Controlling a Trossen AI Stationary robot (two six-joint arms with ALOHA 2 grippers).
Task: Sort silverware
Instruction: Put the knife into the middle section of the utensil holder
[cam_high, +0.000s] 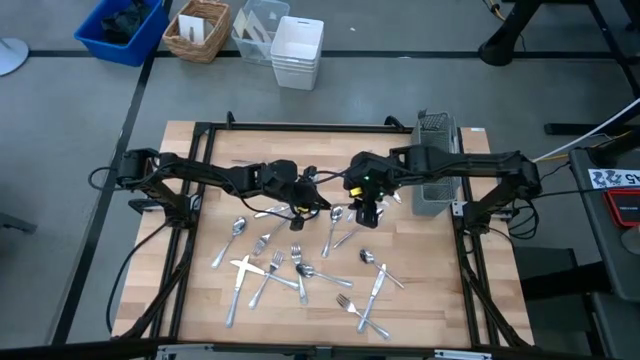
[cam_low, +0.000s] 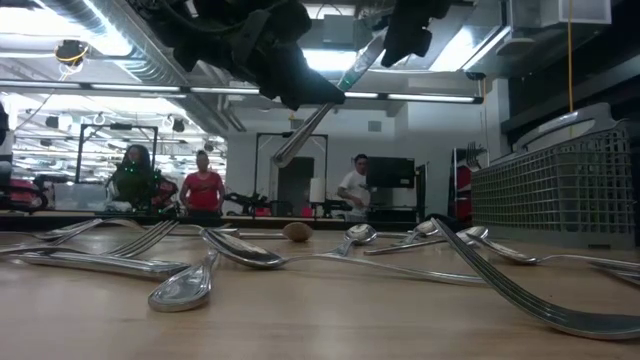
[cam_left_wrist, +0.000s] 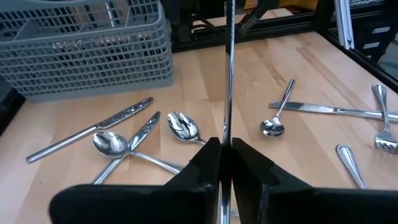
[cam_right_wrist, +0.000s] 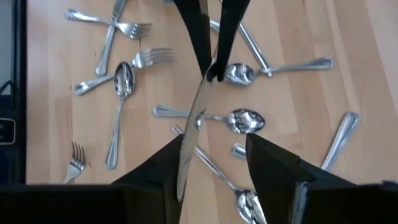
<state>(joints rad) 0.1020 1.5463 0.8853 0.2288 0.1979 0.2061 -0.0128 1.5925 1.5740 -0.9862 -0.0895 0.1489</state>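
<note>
The knife's blade (cam_right_wrist: 183, 174) is slanting near one of the right gripper's fingers, so the robot's right gripper should center itself on the blade (cam_right_wrist: 190, 138) and close before the left gripper opens.
My left gripper (cam_left_wrist: 227, 155) is shut on a table knife (cam_low: 325, 105) and holds it high above the table's middle. The knife slants upward from its rounded handle end (cam_low: 285, 152) toward my right gripper (cam_right_wrist: 214, 143). My right gripper stands open, pointing down, with the knife's blade (cam_right_wrist: 194, 124) between its two fingers, closer to one of them. I cannot tell whether it touches the blade. Several other forks, spoons and knives (cam_high: 300, 270) lie flat and scattered on the wooden table (cam_high: 430, 290). My left gripper pinches the knife's two flat faces (cam_left_wrist: 226, 134) between its two fingers, partway along its length. The fingers lie across the knife, which runs upward from between their tips edge-on. The knife is lifted clear of the table, with its blade end slanting up and its handle end lower.
A grey mesh cutlery caddy (cam_high: 437, 165) stands at the table's far right. Beyond the far edge, bins and baskets (cam_high: 298, 50) sit on the floor. In the low view, people (cam_low: 203, 185) stand in the room behind the table.
</note>
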